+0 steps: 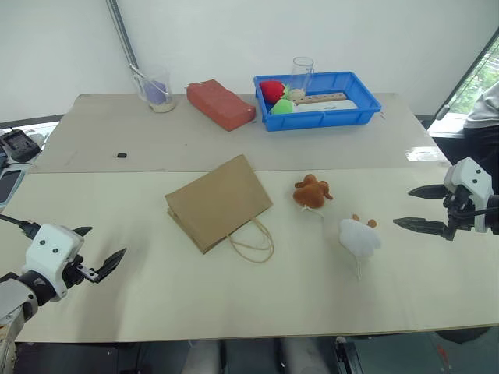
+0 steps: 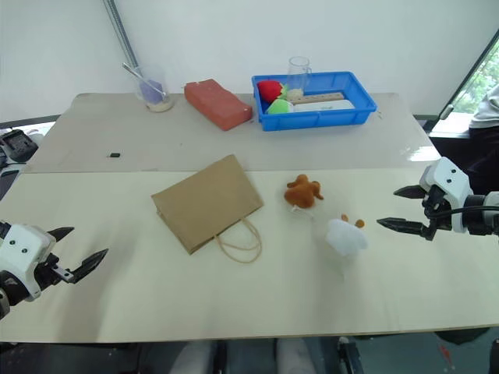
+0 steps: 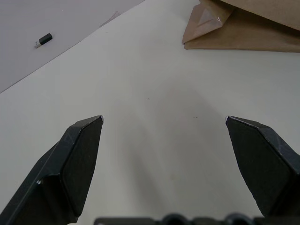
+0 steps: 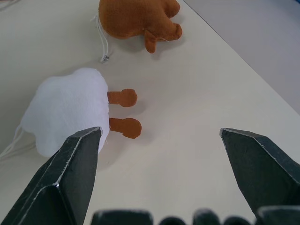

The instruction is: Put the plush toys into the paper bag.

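Observation:
The paper bag's side fold (image 1: 185, 232) is standing loose, so I expect its opening (image 1: 240, 228) to spread wide, with the lower side staying down, when I lift the upper twine handle.
The brown paper bag (image 1: 218, 202) lies flat on the middle of the table, its twine handles (image 1: 253, 241) toward the front. To its right sits the orange-brown plush toy (image 1: 312, 192), and nearer the front lies the white plush toy (image 1: 359, 236) with tan ears. My right gripper (image 1: 403, 207) hovers open just right of the white toy and points at it, nothing between its fingers. In the right wrist view the white toy (image 4: 65, 110) lies close ahead, the orange one (image 4: 136, 18) beyond. My left gripper (image 1: 101, 243) is open over bare table, front left of the bag (image 3: 243, 28).
At the back stand a blue tray (image 1: 366, 109) holding red and green round toys, a ruler and a glass (image 1: 302, 74), a red-orange block (image 1: 221, 104) and a clear cup (image 1: 158, 89). A small black item (image 1: 121, 155) lies back left. A person (image 1: 487, 109) is at the right edge.

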